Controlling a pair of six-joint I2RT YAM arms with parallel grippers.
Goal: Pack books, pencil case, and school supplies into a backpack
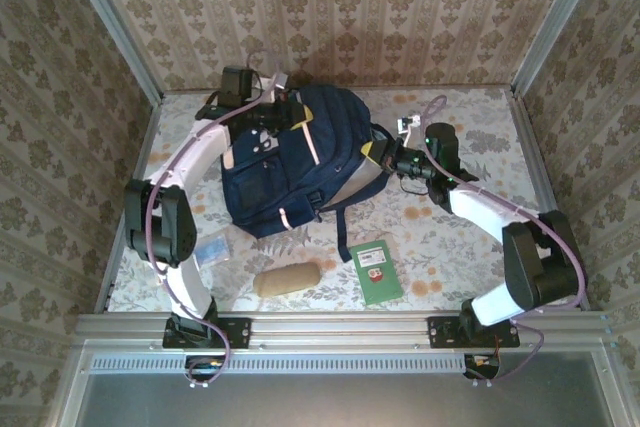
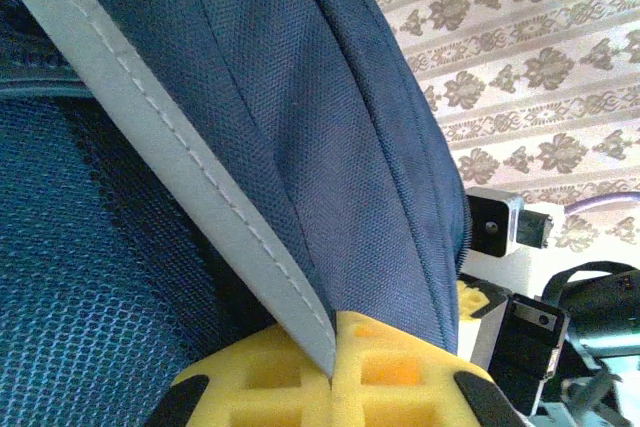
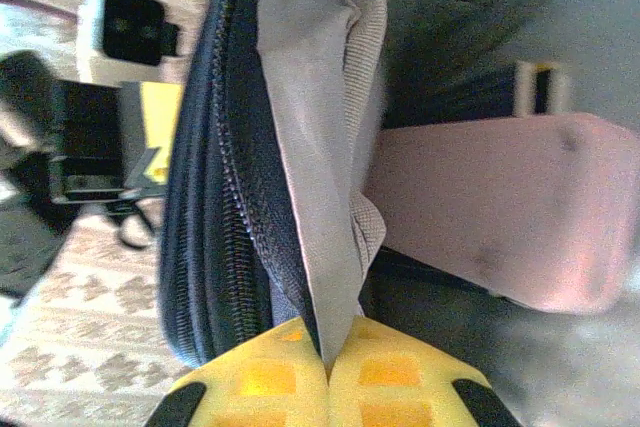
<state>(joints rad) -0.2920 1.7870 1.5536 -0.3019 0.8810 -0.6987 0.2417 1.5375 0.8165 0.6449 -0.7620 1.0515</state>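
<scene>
The backpack's opening is open only a little, so my left gripper should keep hold of the grey stripe while my right gripper regrips the zippered edge and lifts it wider.
The navy backpack lies in the middle of the table, top end toward the far wall. My left gripper is at its upper left. In the left wrist view its yellow fingers are shut on the backpack's grey stripe. My right gripper is at the backpack's right side. Its yellow fingers are shut on a grey fabric edge next to the zipper. A green book, a tan pencil case and a small blue-and-white packet lie on the table near the front edge.
Patterned walls with metal corner posts close in the table on three sides. A dark strap trails from the backpack toward the green book. A pale pink flat shape sits beyond the grey edge in the right wrist view.
</scene>
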